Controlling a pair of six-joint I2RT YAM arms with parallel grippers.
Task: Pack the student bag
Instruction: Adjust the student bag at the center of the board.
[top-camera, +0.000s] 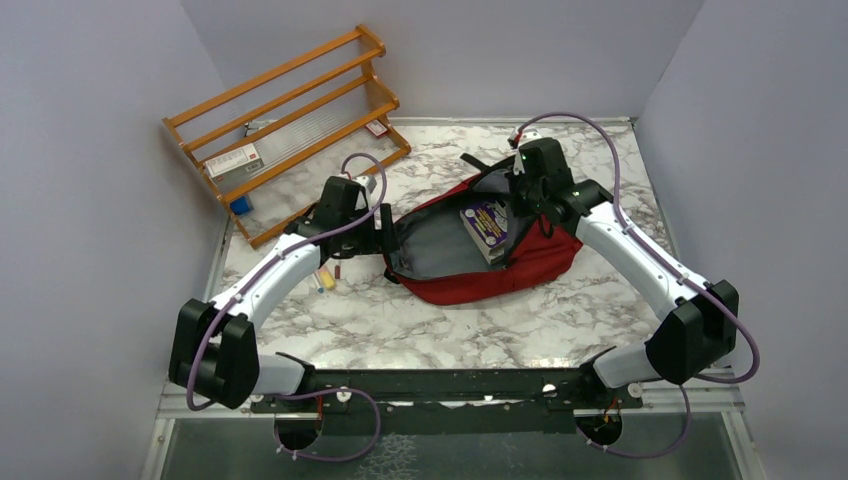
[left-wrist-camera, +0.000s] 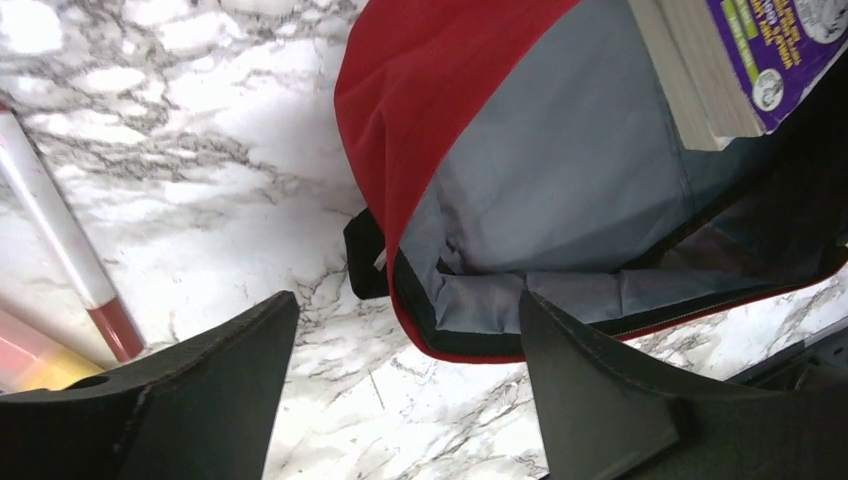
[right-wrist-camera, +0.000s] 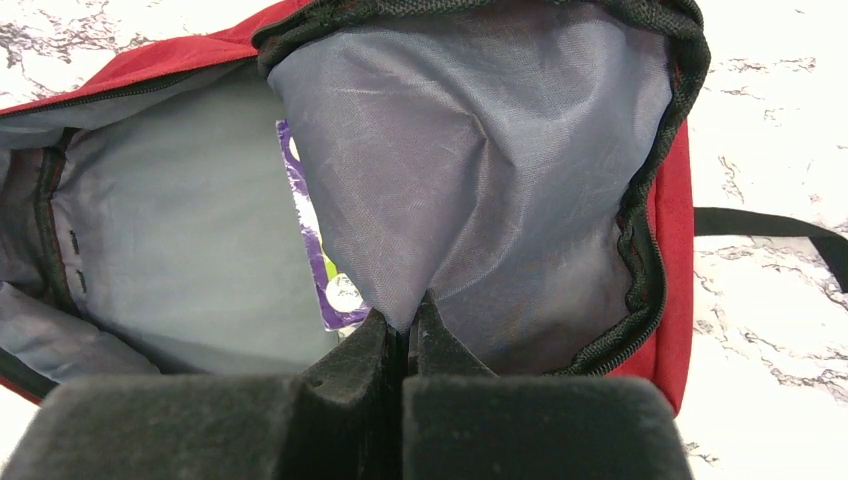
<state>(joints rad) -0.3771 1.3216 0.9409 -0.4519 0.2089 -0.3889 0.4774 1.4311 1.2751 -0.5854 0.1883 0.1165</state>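
My right gripper is holding the grey lining (right-wrist-camera: 410, 285), and the zip edge is behind it, so I should let go of the lining and bring the red shell (right-wrist-camera: 677, 240) over the book.
The student bag (top-camera: 520, 272), dark red with grey lining, lies open in the middle of the marble table. A purple book (top-camera: 487, 225) rests inside it on the lining. My right gripper (top-camera: 520, 190) is at the bag's far side, shut on a fold of the grey lining (right-wrist-camera: 480, 150) and holding the flap up; the book's corner (right-wrist-camera: 312, 250) shows beneath. My left gripper (left-wrist-camera: 408, 300) stands open just above the table at the bag's left rim (left-wrist-camera: 440, 352), gripping nothing. Past its fingers the red shell (left-wrist-camera: 420, 120) and the book (left-wrist-camera: 760, 50) are in view.
A wooden rack (top-camera: 290, 120) with small boxes stands at the back left. Pens (top-camera: 325, 278) lie on the table beside the left arm; a white one with a red end (left-wrist-camera: 60, 240) shows at the left. A black strap (right-wrist-camera: 770, 225) trails from the bag.
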